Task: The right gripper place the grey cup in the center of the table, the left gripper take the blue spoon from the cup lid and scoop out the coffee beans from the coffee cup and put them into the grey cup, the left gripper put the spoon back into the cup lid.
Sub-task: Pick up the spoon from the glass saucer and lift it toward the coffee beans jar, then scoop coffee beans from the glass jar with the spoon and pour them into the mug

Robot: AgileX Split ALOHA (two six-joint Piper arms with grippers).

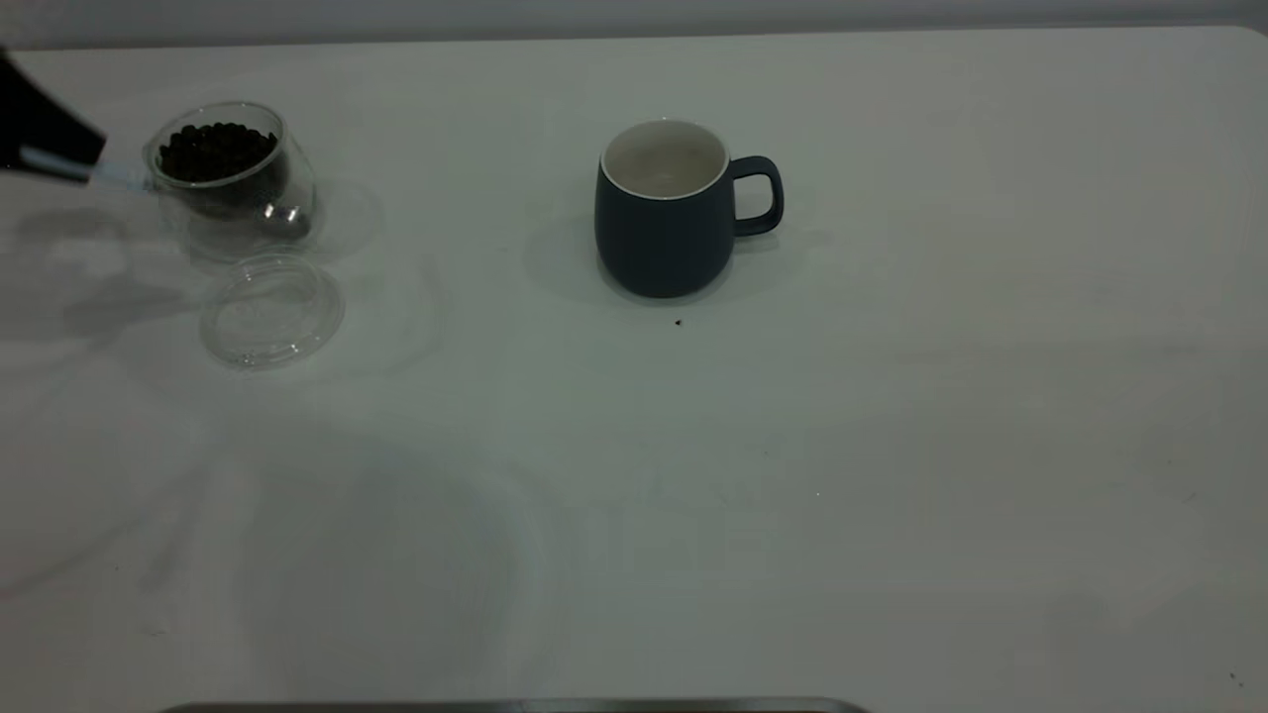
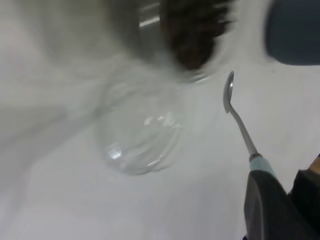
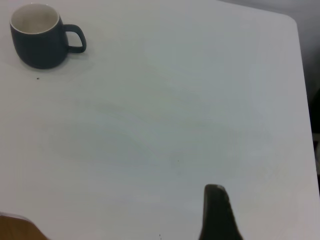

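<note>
Next, I lift the blue spoon back and over the coffee cup's rim into the coffee beans (image 1: 218,151) with my left gripper, because the blue spoon's empty bowl (image 1: 285,219) is outside the coffee cup's side.
My left gripper (image 1: 59,153) is at the table's far left, shut on the pale blue handle of the blue spoon (image 1: 124,176). The spoon's metal bowl (image 2: 229,95) is empty and sits low beside the base of the coffee cup (image 1: 223,163), just above the cup lid. The clear coffee cup holds coffee beans (image 1: 216,151). The clear cup lid (image 1: 272,309) lies flat and empty in front of it; it also shows in the left wrist view (image 2: 137,140). The grey cup (image 1: 662,213) stands upright and empty at the table's middle, handle to the right. My right gripper (image 3: 217,215) is far from it, over bare table.
The white table (image 1: 892,446) has a small dark speck (image 1: 678,322) just in front of the grey cup. A rounded table corner (image 3: 287,22) shows in the right wrist view.
</note>
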